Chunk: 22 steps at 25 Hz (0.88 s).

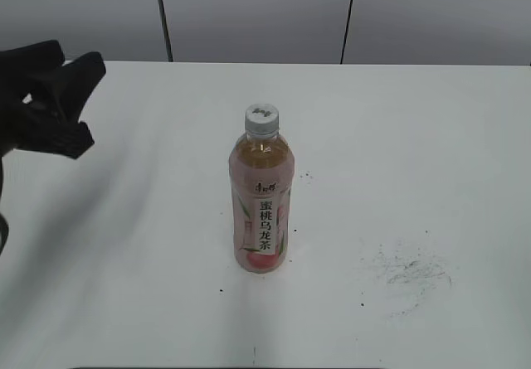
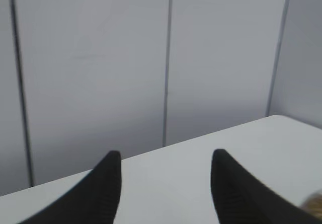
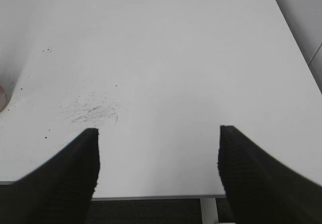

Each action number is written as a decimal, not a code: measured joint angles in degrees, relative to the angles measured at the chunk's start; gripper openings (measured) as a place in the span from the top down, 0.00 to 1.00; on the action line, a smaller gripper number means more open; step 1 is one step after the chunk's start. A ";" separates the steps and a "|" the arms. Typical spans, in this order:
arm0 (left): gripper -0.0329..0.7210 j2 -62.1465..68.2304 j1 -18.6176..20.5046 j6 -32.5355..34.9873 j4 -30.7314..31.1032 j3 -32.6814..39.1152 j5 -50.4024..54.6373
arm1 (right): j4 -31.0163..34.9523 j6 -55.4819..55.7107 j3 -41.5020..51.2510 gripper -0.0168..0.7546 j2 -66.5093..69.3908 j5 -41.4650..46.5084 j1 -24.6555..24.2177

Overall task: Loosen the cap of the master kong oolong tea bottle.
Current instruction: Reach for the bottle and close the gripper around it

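The bottle stands upright and free, with its body [image 1: 261, 184] open to reach from the left gripper, so that gripper should keep moving toward the bottle's body until both fingers straddle it.
The master kong oolong tea bottle [image 1: 262, 203] stands upright near the middle of the white table [image 1: 415, 153], its pink peach label facing me. The white-grey cap [image 1: 261, 118] sits on its neck. My left gripper [image 1: 62, 95] hangs open and empty at the far left, well apart from the bottle; in the left wrist view its jaws [image 2: 166, 156] point at the back wall, and a blurred amber sliver of the bottle [image 2: 314, 204] shows at the lower right. My right gripper [image 3: 158, 133] is open and empty over the table's near edge; it is out of the exterior view.
Grey wall panels [image 1: 257, 12] stand behind the table. A patch of dark scuff marks [image 1: 411, 269] lies right of the bottle; it also shows in the right wrist view [image 3: 93, 110]. The table's front edge [image 3: 151, 198] and a leg show below the right gripper.
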 joint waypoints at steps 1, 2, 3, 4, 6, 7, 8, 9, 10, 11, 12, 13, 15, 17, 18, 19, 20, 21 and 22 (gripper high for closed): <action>0.50 0.00 0.00 -1.17 3.15 1.13 -2.50 | 0.00 0.00 0.00 0.26 0.00 0.00 0.00; 0.48 0.00 0.00 -2.63 6.18 1.98 -4.82 | 0.00 0.00 0.00 0.26 0.00 0.00 0.00; 0.47 0.00 0.00 -4.58 8.56 2.41 -6.17 | 0.00 0.00 0.00 0.26 0.00 0.00 0.00; 0.44 0.00 -0.06 -6.35 11.42 2.67 -6.58 | 0.00 0.00 0.00 0.26 0.00 0.00 0.00; 0.37 0.00 -0.06 -8.66 17.66 2.83 -6.86 | 0.00 0.00 0.00 0.26 0.00 0.00 0.00; 0.32 0.00 -0.06 -9.19 20.19 2.89 -7.00 | 0.00 0.00 0.00 0.26 0.00 0.00 0.00; 0.26 0.00 -0.06 -9.56 22.76 2.89 -7.06 | 0.00 0.00 0.00 0.26 0.00 0.00 0.00; 0.20 0.00 -0.06 -10.18 24.68 2.89 -7.24 | 0.00 0.00 0.00 0.26 0.00 0.00 0.00; 0.16 0.00 -0.06 -10.96 25.64 2.93 -7.40 | 0.00 0.00 0.00 0.26 0.00 0.00 0.00; 0.13 0.00 -0.06 -11.34 26.36 2.96 -7.46 | 0.00 0.00 0.00 0.26 0.00 0.00 0.00; 0.11 0.00 -0.06 -11.65 26.75 2.96 -7.50 | 0.00 0.00 0.00 0.26 0.00 0.00 0.00; 0.11 0.20 -0.06 -11.88 26.89 2.96 -7.71 | 0.00 0.00 0.00 0.26 0.00 0.00 0.00; 0.10 1.44 -0.06 -12.97 27.07 2.96 -8.25 | 0.00 0.00 0.00 0.26 0.00 0.00 0.00; 0.10 3.50 -0.06 -15.05 28.07 2.96 -9.55 | 0.00 0.00 0.00 0.26 0.00 0.00 0.00; 0.10 4.84 -0.06 -15.43 28.79 2.96 -10.03 | 0.00 0.00 0.00 0.26 0.00 0.00 0.00; 0.11 6.31 -0.06 -15.71 29.59 2.88 -10.23 | 0.00 0.00 0.00 0.26 0.00 0.00 0.00; 0.11 7.92 -0.06 -15.93 30.20 2.68 -10.31 | 0.00 0.00 0.00 0.26 0.00 0.00 0.00; 0.12 9.29 -0.06 -16.08 30.60 2.37 -10.31 | 0.00 0.00 0.00 0.26 0.00 0.00 0.00; 0.12 10.94 -0.06 -16.17 31.09 1.81 -10.36 | 0.00 0.00 0.00 0.26 0.00 0.00 0.00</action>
